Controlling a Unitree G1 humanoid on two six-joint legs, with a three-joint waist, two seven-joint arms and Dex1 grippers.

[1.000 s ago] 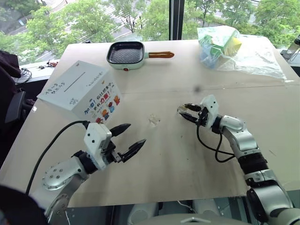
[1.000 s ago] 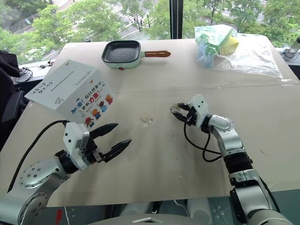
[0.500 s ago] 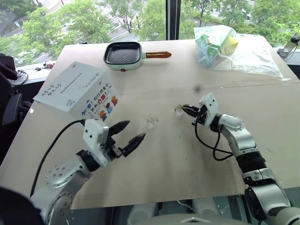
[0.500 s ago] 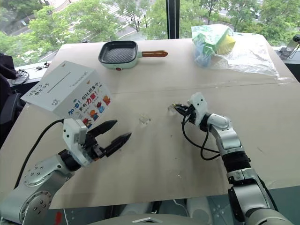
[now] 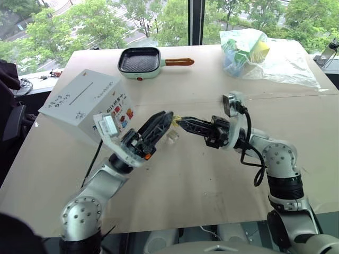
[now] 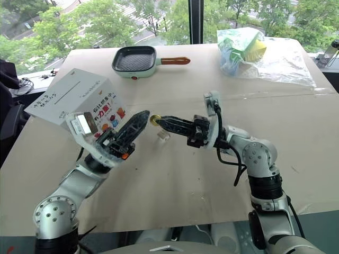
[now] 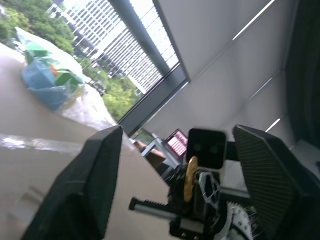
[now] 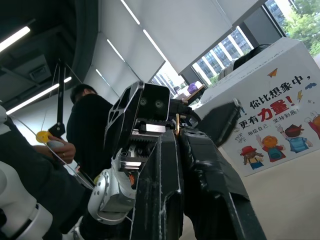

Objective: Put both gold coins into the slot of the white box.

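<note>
The white box's slot (image 5: 79, 95) is far away from the coin in my right gripper, so my left gripper should take the gold coin (image 6: 154, 120) and bring it to the slot.
Above the middle of the table my right gripper (image 6: 159, 119) is shut on a gold coin (image 6: 155, 120), held at its fingertips and pointing left. My left gripper (image 5: 166, 118) is open and meets it tip to tip. In the left wrist view the gold coin (image 7: 190, 176) stands on edge between my two spread fingers (image 7: 100, 170), touching neither. The right wrist view shows the coin (image 8: 176, 123) as a thin gold edge at my fingertips. The white box (image 5: 87, 100) sits tilted at the table's left, its slot (image 5: 80, 92) on the top face.
A small clear holder (image 5: 173, 136) lies on the table under the grippers. A mint-green pan (image 5: 141, 62) stands at the back. A plastic bag (image 5: 254, 47) of colourful items lies at the back right. A person (image 8: 95, 130) stands behind in the right wrist view.
My right gripper shut on the coin, lifted off the table and swung left. My left gripper rose, rolled over and moved right to meet it, its fingers now around the coin.
</note>
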